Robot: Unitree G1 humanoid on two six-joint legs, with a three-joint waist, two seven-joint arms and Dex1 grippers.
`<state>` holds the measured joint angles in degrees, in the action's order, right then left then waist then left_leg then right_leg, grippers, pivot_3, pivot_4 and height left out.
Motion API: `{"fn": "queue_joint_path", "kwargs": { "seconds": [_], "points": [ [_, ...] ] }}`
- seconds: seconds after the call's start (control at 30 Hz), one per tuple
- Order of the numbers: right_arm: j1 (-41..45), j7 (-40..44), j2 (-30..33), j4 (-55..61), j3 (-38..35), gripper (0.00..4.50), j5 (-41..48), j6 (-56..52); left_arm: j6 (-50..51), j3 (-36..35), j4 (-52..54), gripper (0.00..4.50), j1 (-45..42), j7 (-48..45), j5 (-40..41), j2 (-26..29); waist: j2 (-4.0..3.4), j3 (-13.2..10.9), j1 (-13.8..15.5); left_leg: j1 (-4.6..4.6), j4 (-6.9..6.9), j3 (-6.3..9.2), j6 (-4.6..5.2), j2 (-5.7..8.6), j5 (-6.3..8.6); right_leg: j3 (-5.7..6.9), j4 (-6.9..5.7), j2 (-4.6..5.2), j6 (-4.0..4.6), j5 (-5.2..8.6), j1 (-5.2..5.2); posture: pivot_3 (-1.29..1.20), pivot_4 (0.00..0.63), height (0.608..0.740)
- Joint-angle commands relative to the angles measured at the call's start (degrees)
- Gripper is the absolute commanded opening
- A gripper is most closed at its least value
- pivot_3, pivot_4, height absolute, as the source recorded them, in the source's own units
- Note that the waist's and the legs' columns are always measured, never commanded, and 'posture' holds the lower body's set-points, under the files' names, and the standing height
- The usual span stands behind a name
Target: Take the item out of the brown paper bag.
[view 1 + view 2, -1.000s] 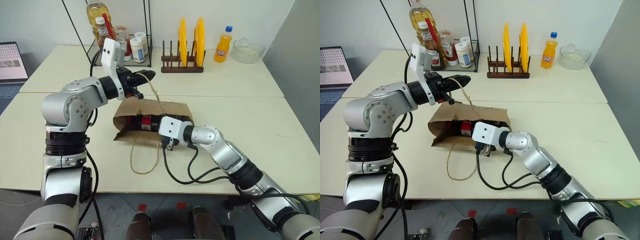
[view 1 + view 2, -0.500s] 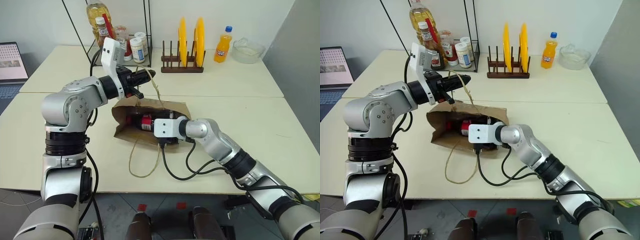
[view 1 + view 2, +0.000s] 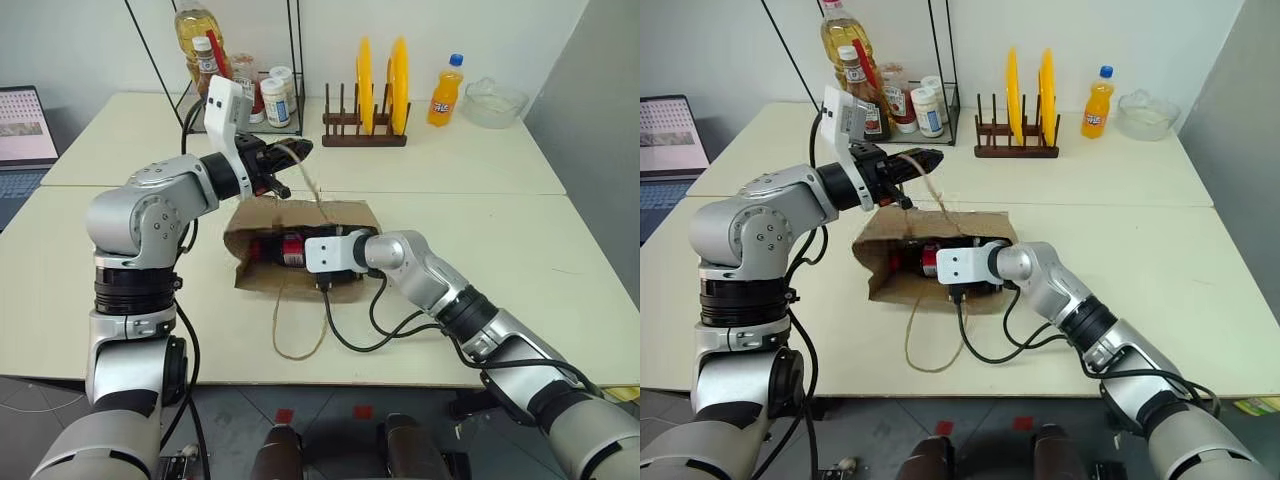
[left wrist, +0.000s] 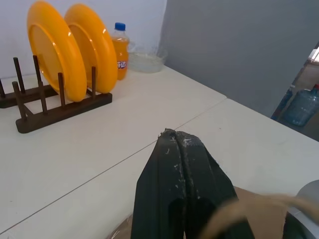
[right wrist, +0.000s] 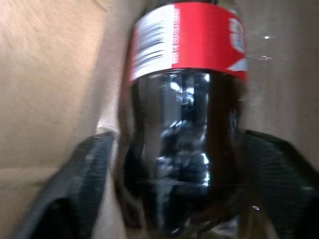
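The brown paper bag's opening point(image 3: 258, 238) is wide open around the bottle point(image 3: 291, 250), so the bottle will come out and the bag will stay behind when I lift the bottle.
The brown paper bag point(image 3: 256, 274) lies on its side mid-table, mouth facing me. My left gripper point(image 3: 300, 150) hovers above it, shut on one cord handle point(image 3: 312, 182) and holding the upper wall up; its fingers point(image 4: 169, 164) are pressed together. The item, a small cola bottle point(image 3: 288, 247) with a red label, lies inside the bag. My right gripper point(image 5: 177, 135) reaches into the mouth, open. Its fingers point(image 5: 92, 169) flank the bottle's point(image 5: 187, 124) dark lower body, with a thin gap on one side.
The bag's second handle loop point(image 3: 300, 335) and a black cable point(image 3: 350, 340) trail toward the front edge. At the back stand a rack of yellow plates point(image 3: 380, 85), an orange soda bottle point(image 3: 446, 90), a glass bowl point(image 3: 492, 100) and a wire rack of condiments point(image 3: 240, 80). A laptop point(image 3: 20, 125) sits far left.
My right gripper has pushed further into the bag's mouth and rolled, coming around the bottle. The loose handle loop has slid right. The left gripper has stayed put.
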<state>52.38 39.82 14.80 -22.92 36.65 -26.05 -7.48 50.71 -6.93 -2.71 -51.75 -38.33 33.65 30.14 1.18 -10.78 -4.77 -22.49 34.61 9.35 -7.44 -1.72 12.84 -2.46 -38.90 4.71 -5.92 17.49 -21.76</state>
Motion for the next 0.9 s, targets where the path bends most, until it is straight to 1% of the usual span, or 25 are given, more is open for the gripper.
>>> {"fn": "queue_joint_path", "kwargs": {
  "seconds": [0.03,0.23,0.37,0.57,0.77,0.87,0.9],
  "points": [
    [-0.3,-0.2,1.5,-2.7,-1.3,3.13,-1.4,0.1,-1.2,-1.6,2.4,0.00,0.0,0.3,0.6,0.1,0.00,0.0,0.0,-0.01,0.01,0.00,0.00,0.01,0.00,0.00,0.01,0.00,0.00,0.00,0.00,0.00,0.150,0.740],
    [-1.9,1.1,2.4,0.3,-2.6,3.13,-0.1,2.3,-1.5,-1.4,2.0,0.00,-0.1,0.4,0.4,0.0,0.00,0.0,0.1,-0.02,0.01,0.01,0.00,0.01,0.00,0.00,0.02,0.00,0.00,0.00,0.01,0.00,0.150,0.740],
    [-4.0,2.1,3.9,8.0,-6.1,3.13,2.8,3.4,-2.4,-1.0,1.2,0.00,0.1,0.4,-0.7,0.4,0.00,0.0,0.1,-0.09,0.01,0.01,0.00,0.02,0.00,0.01,0.08,0.00,0.00,0.00,-0.01,0.00,0.150,0.740],
    [-8.0,7.4,7.4,20.7,-10.1,3.13,7.5,2.7,-4.4,-0.3,-0.7,0.00,-0.2,1.4,-2.6,-0.5,0.00,0.0,0.0,-0.23,0.01,0.01,0.00,0.02,0.00,0.01,0.08,0.00,0.00,0.00,-0.16,0.00,0.150,0.740],
    [-11.5,11.1,10.2,29.4,-15.5,3.13,14.7,0.1,-6.9,0.1,-3.9,0.00,-1.0,1.9,-4.7,-1.2,0.00,0.0,0.1,-0.31,0.04,0.00,0.00,0.02,0.00,0.01,0.07,0.00,0.00,0.00,-0.23,0.00,0.150,0.740],
    [-13.5,12.8,10.7,33.1,-18.9,3.13,20.6,-0.7,-7.7,0.4,-4.8,0.00,-1.1,1.7,-5.3,-1.6,0.00,0.0,0.1,-0.33,0.04,0.01,0.00,0.02,0.00,0.01,0.06,0.00,0.00,0.00,-0.24,0.00,0.150,0.740],
    [-14.5,14.7,11.5,35.0,-20.2,3.13,23.7,-0.9,-8.0,0.4,-5.3,0.00,-1.2,1.5,-5.5,-1.7,0.00,0.0,0.1,-0.34,0.04,0.00,0.00,0.02,0.00,0.01,0.07,0.00,0.00,0.00,-0.25,0.00,0.150,0.740]
  ]
}}
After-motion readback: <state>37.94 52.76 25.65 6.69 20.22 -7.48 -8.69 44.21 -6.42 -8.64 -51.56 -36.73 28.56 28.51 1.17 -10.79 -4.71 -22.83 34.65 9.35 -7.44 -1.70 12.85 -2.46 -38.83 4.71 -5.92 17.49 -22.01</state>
